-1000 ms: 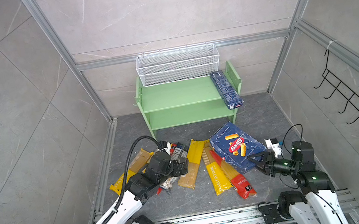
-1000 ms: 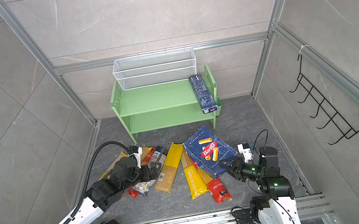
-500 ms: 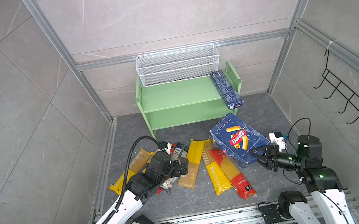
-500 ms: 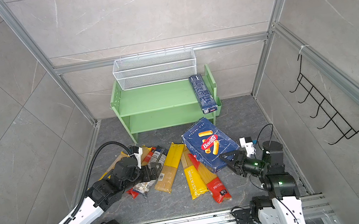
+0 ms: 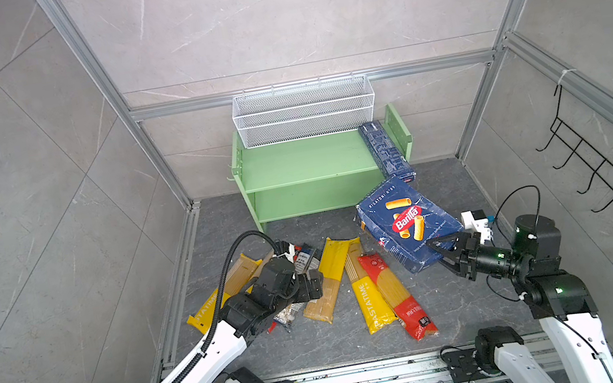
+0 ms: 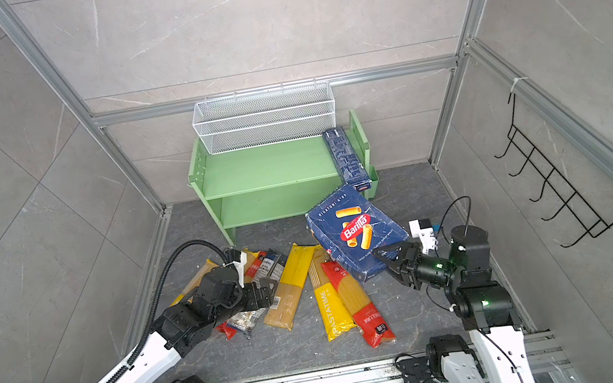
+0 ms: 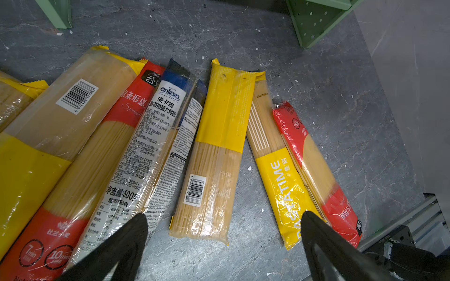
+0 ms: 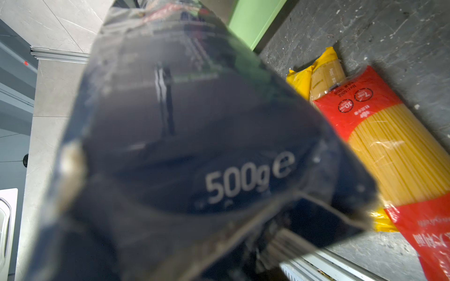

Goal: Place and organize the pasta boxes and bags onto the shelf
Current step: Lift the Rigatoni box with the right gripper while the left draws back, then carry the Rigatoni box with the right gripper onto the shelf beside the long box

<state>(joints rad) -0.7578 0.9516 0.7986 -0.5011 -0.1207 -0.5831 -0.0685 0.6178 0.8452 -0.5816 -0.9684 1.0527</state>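
Note:
The wide blue box's far end [image 5: 378, 195] points at the shelf's open top board [image 5: 335, 154], so my right gripper should keep carrying the box until it lies next to the narrow blue box.
My right gripper [image 5: 439, 250] [image 6: 385, 259] is shut on the near end of the wide blue Barilla pasta box [image 5: 407, 222] [image 6: 355, 230], which hangs tilted above the floor, its far end close to the green shelf [image 5: 303, 159] [image 6: 267, 169]. That box [image 8: 194, 146] fills the right wrist view. The narrow blue box [image 5: 386, 149] lies on the top board's right end, overhanging the front. Several spaghetti bags lie fanned on the floor: a yellow one [image 7: 219, 150], a PASTATIME one [image 7: 282, 175], a red one [image 7: 314, 158]. My left gripper [image 5: 312, 284] [image 7: 222, 217] hovers open over their near ends.
A white wire basket [image 5: 304, 110] hangs on the back wall just above the shelf. A black hook rack [image 5: 605, 172] is on the right wall. The aluminium rail [image 5: 369, 376] runs along the front. Grey walls close in both sides.
My right gripper has carried the Barilla box up, off the bags. The left arm has moved only slightly.

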